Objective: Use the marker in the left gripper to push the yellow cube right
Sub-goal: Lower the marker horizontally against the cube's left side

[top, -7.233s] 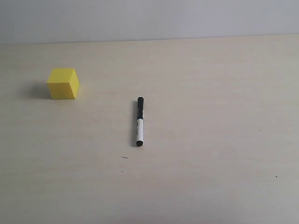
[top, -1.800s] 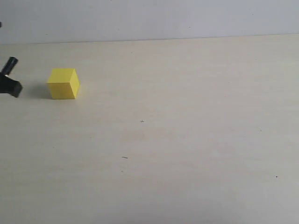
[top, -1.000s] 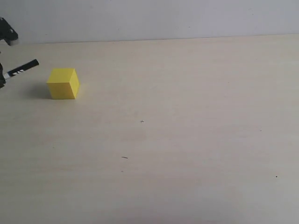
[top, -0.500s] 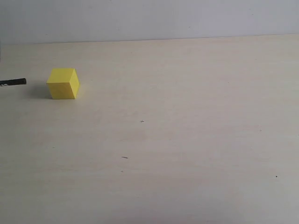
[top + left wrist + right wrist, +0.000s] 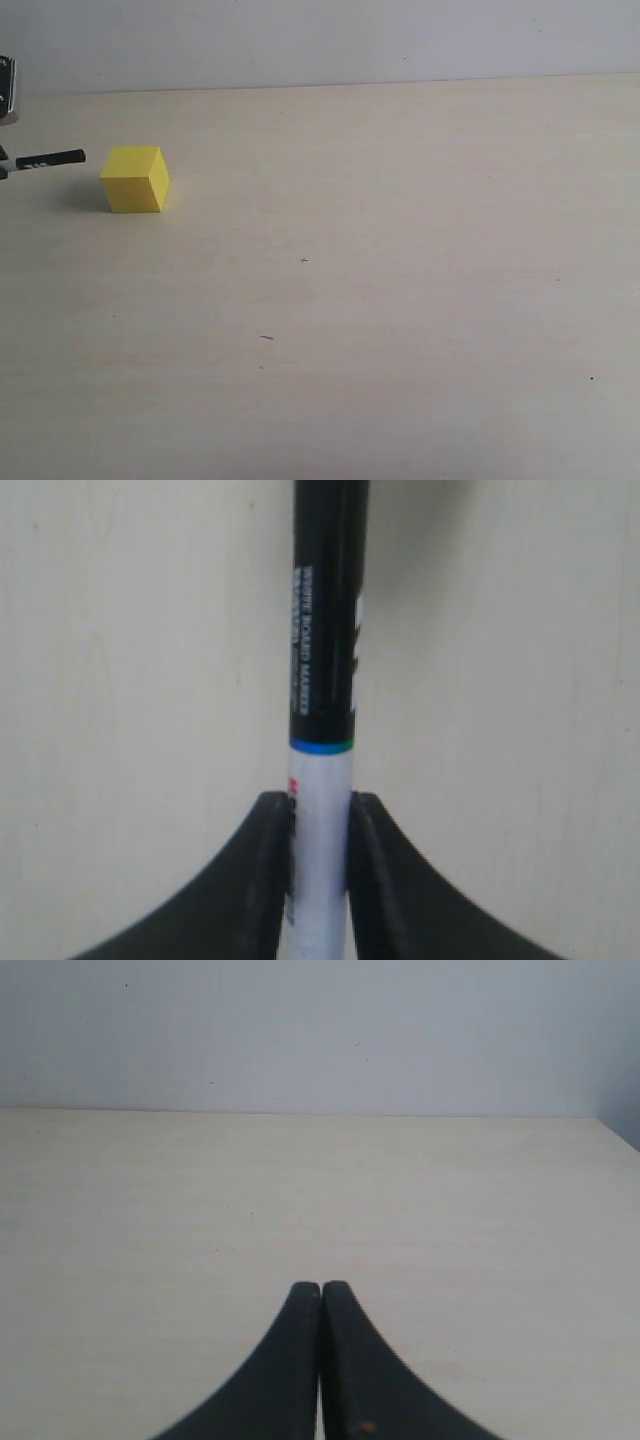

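Note:
The marker's black tip [image 5: 80, 157] is hovering as high as the yellow cube's upper edge, so my left gripper needs to bring the marker down to the cube's mid-height [image 5: 107, 188] before pushing.
The yellow cube [image 5: 135, 179] sits on the table at the far left of the exterior view. Just left of it, the marker [image 5: 48, 159] pokes in from the frame's left edge, nearly level, its black cap tip a small gap from the cube's upper left corner. My left gripper [image 5: 320, 802] is shut on the marker's [image 5: 322, 730] white barrel, the black cap pointing away from the jaws; in the exterior view only a sliver of that arm [image 5: 6, 90] shows. The cube is out of the left wrist view. My right gripper [image 5: 320, 1290] is shut on nothing above bare table.
The pale wooden table [image 5: 400, 300] stretches to the right of the cube, with only tiny specks [image 5: 267, 337] on it. A grey wall [image 5: 320, 40] runs along the table's far edge.
The marker tip has moved right and slightly up, toward the cube, over the last half second. The cube has not moved. Earlier the marker lay mid-table and was picked up.

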Motion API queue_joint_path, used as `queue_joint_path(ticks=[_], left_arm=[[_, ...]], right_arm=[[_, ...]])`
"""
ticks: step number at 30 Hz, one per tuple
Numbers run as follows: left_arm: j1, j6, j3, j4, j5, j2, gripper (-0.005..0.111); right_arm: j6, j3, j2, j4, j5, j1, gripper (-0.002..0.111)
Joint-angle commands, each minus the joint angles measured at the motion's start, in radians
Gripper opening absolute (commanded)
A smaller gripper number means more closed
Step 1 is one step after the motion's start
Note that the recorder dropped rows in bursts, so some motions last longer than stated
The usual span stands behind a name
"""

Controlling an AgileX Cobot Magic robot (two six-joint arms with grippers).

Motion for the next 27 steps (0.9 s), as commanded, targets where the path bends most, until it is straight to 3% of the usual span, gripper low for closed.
queue_joint_path(ticks=[1, 11, 27], left_arm=[[0.001, 0.032, -0.046, -0.05, 0.08, 0.024, 0.0], [0.001, 0.034, -0.112, 0.012, 0.127, 0.102, 0.0], [-0.018, 0.069, -0.117, 0.054, 0.031, 0.153, 0.0]], right_arm=[[-0.002, 0.005, -0.004, -0.001, -0.012, -0.003, 0.0], [-0.002, 0.005, -0.004, -0.001, -0.012, -0.003, 0.0], [-0.002, 0.005, -0.004, -0.001, -0.012, -0.003, 0.0]])
